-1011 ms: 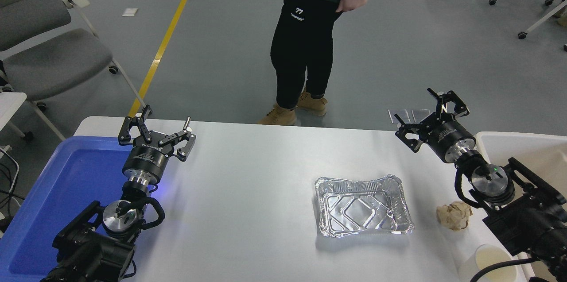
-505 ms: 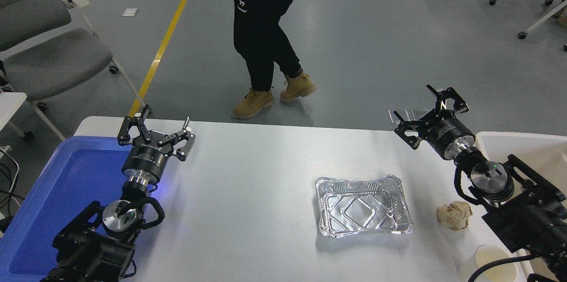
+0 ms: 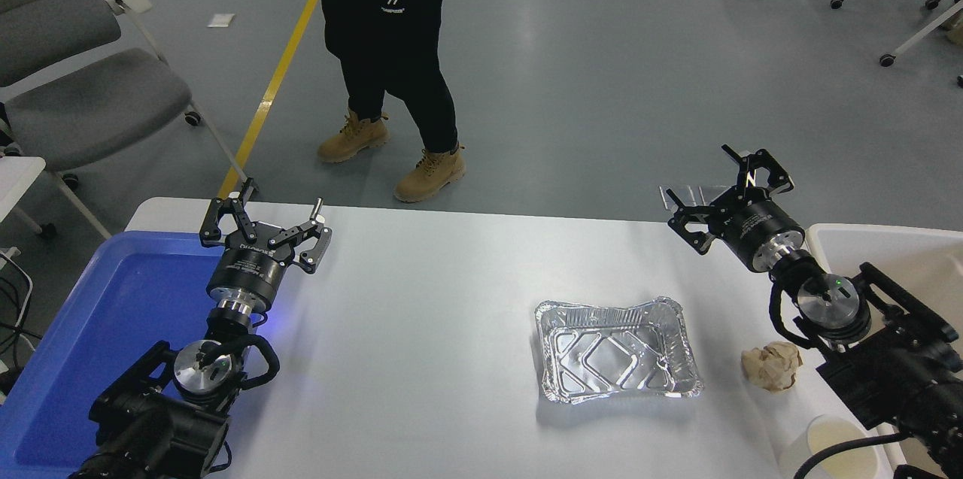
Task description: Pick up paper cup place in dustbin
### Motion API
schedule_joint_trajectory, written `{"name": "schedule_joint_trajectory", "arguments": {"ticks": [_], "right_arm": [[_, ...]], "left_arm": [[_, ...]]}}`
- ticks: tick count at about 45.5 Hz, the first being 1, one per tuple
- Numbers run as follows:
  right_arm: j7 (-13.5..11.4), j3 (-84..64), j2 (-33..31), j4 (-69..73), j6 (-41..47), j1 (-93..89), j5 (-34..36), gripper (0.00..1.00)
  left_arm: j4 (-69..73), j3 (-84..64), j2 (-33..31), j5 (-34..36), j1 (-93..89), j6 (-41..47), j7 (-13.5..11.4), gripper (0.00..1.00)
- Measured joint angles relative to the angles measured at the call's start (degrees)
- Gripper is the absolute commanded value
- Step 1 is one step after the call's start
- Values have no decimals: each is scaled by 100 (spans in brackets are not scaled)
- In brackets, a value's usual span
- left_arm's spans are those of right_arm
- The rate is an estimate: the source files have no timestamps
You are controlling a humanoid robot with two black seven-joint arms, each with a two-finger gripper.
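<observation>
I can see only plain cream inside through the paper cup's opening (image 3: 836,434), so I expect the paper cup to be empty when I carry it to the dustbin.
The paper cup (image 3: 829,443) is white with a cream inside and stands at the table's front right corner, partly cut by the frame's bottom edge and crossed by a black cable. The beige dustbin (image 3: 888,238) stands at the right edge, mostly hidden behind my right arm. My right gripper (image 3: 726,186) is open and empty, held high over the table's far right edge, far from the cup. My left gripper (image 3: 263,217) is open and empty, parked at the lower left beside the blue tray.
A shiny foil tray (image 3: 618,350) lies right of the table's middle. A crumpled tan paper ball (image 3: 770,366) lies between it and my right arm. A large blue tray (image 3: 90,328) fills the left side. A person (image 3: 391,50) walks on the floor beyond the far edge.
The person has walked leftward along the far side. My right gripper has shifted very slightly left and up. The cup, tray and paper ball have not moved.
</observation>
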Motion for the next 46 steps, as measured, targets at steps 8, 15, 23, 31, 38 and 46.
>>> {"name": "schedule_joint_trajectory", "arguments": {"ticks": [8,15,23,31,38,46], "right_arm": [[-6,-33,-16,17,1,11,-44,100],[-8,-55,-44,23,2,48,-76,100],[-11,-84,-136,32,2,147,-113,100],[-24,-284,-344,43,1,359,-333,100],[-48,-614,-573,54,-15,692,-576,100],[-66,-1440,-1087,271,-54,1240,-806,100]], "left_arm": [[0,0,0,0,0,0,0,99],[0,0,0,0,0,0,0,99],[0,0,0,0,0,0,0,99],[0,0,2,0,0,0,0,99],[0,0,2,0,0,0,0,99],[0,0,1,-1,0,1,0,99]]}}
